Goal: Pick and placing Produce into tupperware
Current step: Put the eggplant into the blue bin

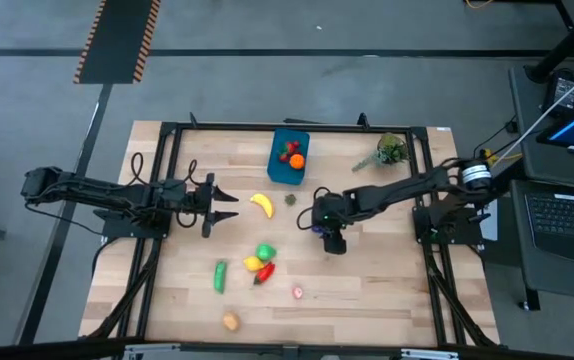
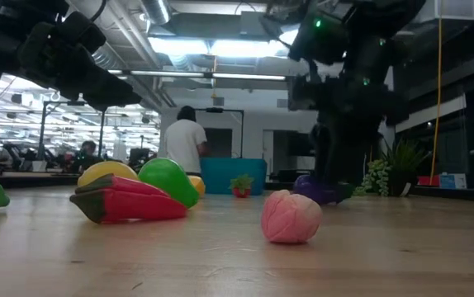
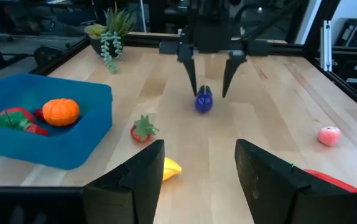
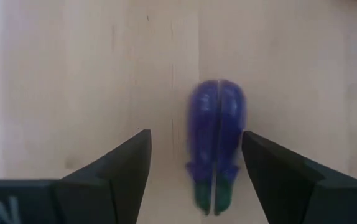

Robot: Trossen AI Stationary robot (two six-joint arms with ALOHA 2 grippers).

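The purple eggplant [image 4: 216, 140] lies lengthwise between my right gripper's open fingers. My right gripper should keep going down until its fingers are on both sides of the eggplant's body [image 4: 214, 152], then close across the eggplant's narrow width.
A purple eggplant [image 4: 217, 140] with a green stem end lies on the wooden table. My right gripper [image 4: 195, 135] points steeply down over it, open, one finger on either side and nearer on one side, apart from it; the left wrist view shows the eggplant [image 3: 203, 101] below the fingertips. The teal tupperware [image 1: 276, 168] stands at the far middle and holds an orange [image 3: 61, 111] pumpkin and red strawberries [image 3: 17, 119]. My left gripper [image 1: 229, 205] hovers open at the left, with nothing between its fingers.
A yellow banana [image 1: 261, 204] and a small strawberry [image 3: 142, 130] lie between the grippers. Nearer the front lie a green cucumber [image 1: 220, 276], a green, yellow and red cluster [image 1: 263, 262], a pink piece [image 1: 298, 292] and an orange-brown piece [image 1: 230, 321]. A leafy plant sprig [image 1: 387, 152] lies far right.
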